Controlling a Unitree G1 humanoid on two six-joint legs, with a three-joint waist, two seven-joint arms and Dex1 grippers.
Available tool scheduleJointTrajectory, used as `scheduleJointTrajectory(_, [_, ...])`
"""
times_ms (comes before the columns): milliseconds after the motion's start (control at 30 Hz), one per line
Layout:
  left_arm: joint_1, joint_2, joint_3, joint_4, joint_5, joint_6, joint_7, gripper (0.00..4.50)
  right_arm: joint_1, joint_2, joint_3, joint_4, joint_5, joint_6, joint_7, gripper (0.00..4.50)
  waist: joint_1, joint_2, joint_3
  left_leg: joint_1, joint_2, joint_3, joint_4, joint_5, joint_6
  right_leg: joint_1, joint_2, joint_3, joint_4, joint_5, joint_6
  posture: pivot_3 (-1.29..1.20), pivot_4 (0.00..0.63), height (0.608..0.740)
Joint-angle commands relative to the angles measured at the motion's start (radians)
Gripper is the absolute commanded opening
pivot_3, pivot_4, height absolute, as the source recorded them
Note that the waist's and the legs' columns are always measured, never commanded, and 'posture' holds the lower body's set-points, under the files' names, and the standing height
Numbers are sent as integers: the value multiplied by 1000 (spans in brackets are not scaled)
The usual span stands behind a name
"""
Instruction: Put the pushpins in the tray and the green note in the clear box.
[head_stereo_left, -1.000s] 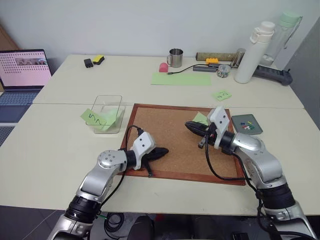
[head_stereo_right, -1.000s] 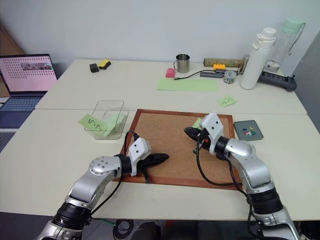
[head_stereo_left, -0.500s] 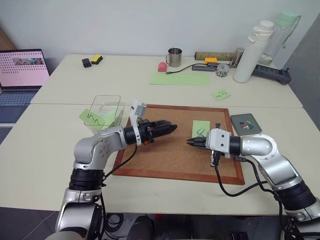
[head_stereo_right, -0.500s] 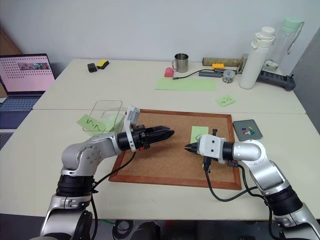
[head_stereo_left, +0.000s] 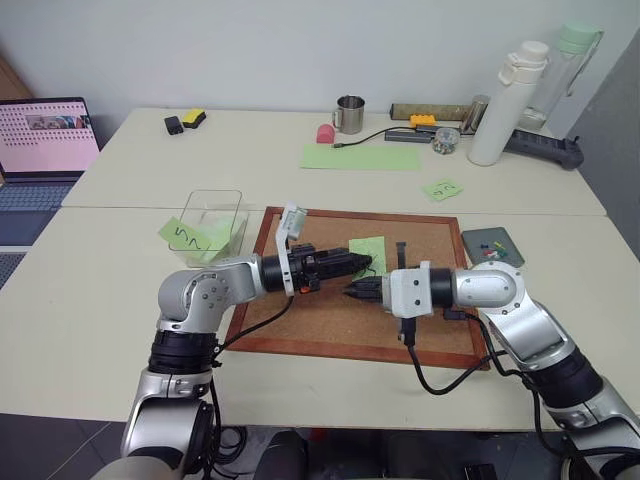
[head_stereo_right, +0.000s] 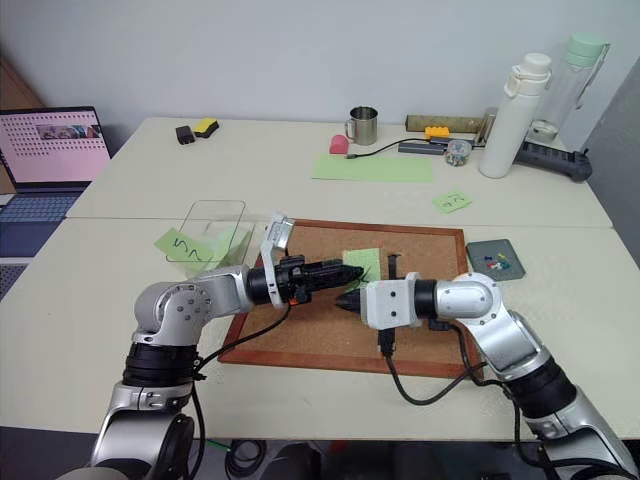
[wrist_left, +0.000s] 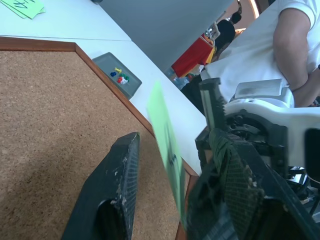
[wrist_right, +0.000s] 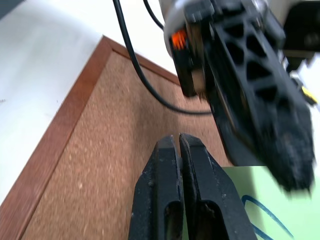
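Note:
The green note (head_stereo_left: 369, 253) points straight up from one pinched edge (head_stereo_left: 368, 276), so it will stay flat and stick out when I carry it.
The green note (head_stereo_left: 368, 252) with its dark scribble stands raised over the corkboard (head_stereo_left: 320, 325), pinched at its lower edge by my shut right gripper (head_stereo_left: 351, 292), which points toward my left. My left gripper (head_stereo_left: 364, 263) points at it from the other side, open. In the left wrist view the green note (wrist_left: 167, 145) stands edge-on between the two spread fingers (wrist_left: 122, 170), touching neither. The clear box (head_stereo_left: 216, 222) sits left of the board. The dark-grey tray (head_stereo_left: 497, 240) lies right of it and holds small coloured pins (wrist_left: 119, 76); I cannot tell whether these are the pushpins.
Another scribbled green note (head_stereo_left: 186, 235) leans on the clear box, and a third (head_stereo_left: 442, 188) lies farther back. On the far table are a long pale-green sheet (head_stereo_left: 360, 157), a steel mug (head_stereo_left: 350, 115) and bottles (head_stereo_left: 505, 100); a laptop (head_stereo_left: 45, 140) is beyond the table's left edge. A person (wrist_left: 295, 40) stands beyond the table.
Both grippers swung in over the corkboard until their tips nearly meet. The left gripper opened. The green note travelled left with the right gripper, ending between the left fingers.

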Motion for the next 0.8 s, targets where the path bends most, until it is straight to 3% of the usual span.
scheduleJointTrajectory(33, [-9, -12, 5, -17, -4, -29, 3, 2001, -21, 5, -6, -43, 5, -23, 12, 0, 1, 0, 0, 0, 0, 0, 0, 0, 0, 0, 0, 0, 0, 0, 0, 0, 150, 740])
scheduleJointTrajectory(67, [-8, -14, 8, -18, -10, -28, 2, 1985, -21, 5, -5, -44, 6, -23, 13, 0, 2, 0, 0, 0, 0, 0, 0, 0, 0, 0, 0, 0, 0, 0, 0, 0, 150, 740])
scheduleJointTrajectory(433, [3, 5, -5, -50, -46, -11, -33, 25, -24, 1, -9, -36, -2, -33, 11, 0, 2, 0, 0, 0, 0, 0, 0, 0, 0, 0, 0, 0, 0, 0, 0, 0, 150, 740])
scheduleJointTrajectory(800, [4, -2, -64, 28, 118, -161, 19, 25, -19, -7, -35, -54, 2, -15, -8, 0, 2, 0, 0, 0, 0, 0, 0, 0, 0, 0, 0, 0, 0, 0, 0, 0, 150, 740])
